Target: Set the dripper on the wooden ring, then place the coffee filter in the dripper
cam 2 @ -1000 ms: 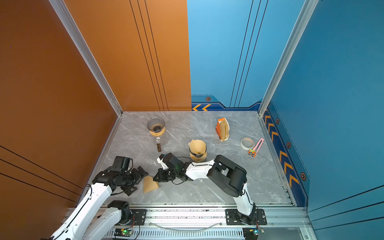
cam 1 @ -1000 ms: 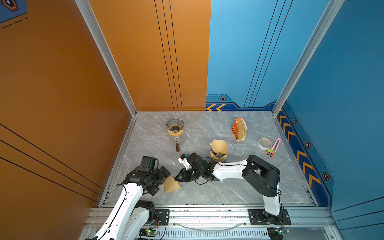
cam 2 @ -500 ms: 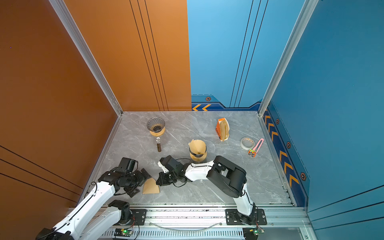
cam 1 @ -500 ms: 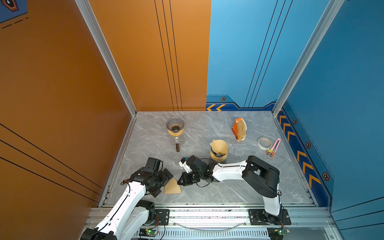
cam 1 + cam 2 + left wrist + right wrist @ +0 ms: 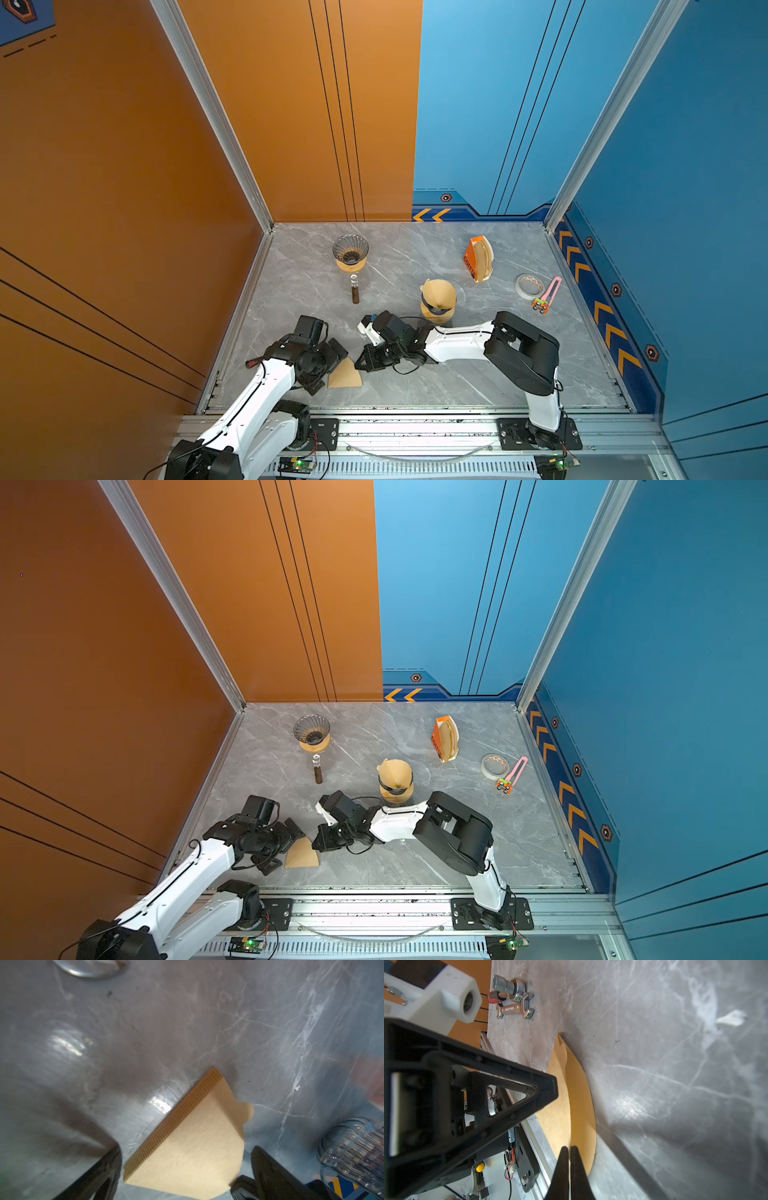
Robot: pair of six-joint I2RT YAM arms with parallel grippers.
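I should open my right gripper, which pinches only the edge of the coffee filter (image 5: 570, 1140), slide farther over the paper (image 5: 346, 372) and close deeper before lifting it.
The coffee filter (image 5: 344, 374) (image 5: 302, 855) is a tan paper wedge low over the marble near the front edge. My right gripper (image 5: 362, 364) (image 5: 569, 1148) is shut on its right corner, and the paper's crease runs straight into the closed tips. My left gripper (image 5: 331, 370) (image 5: 187, 1148) is open, with one finger on each side of the coffee filter (image 5: 193, 1142) and not touching it. The empty glass dripper (image 5: 350, 249) (image 5: 311, 728) stands on a wooden collar at the back left, away from both grippers.
A second dripper (image 5: 437, 297) holding a brown filter stands just behind the right arm. An orange filter box (image 5: 478, 257), a tape roll (image 5: 529, 286) and a pink tool (image 5: 547, 293) sit at the right. A small dark bottle (image 5: 354, 291) stands before the glass dripper. A wrench (image 5: 512, 1009) lies on the marble.
My left arm has come down, so its open fingers now flank the filter. The right gripper has stayed shut and dipped slightly. The filter has dipped slightly and turned, its lower edge now level.
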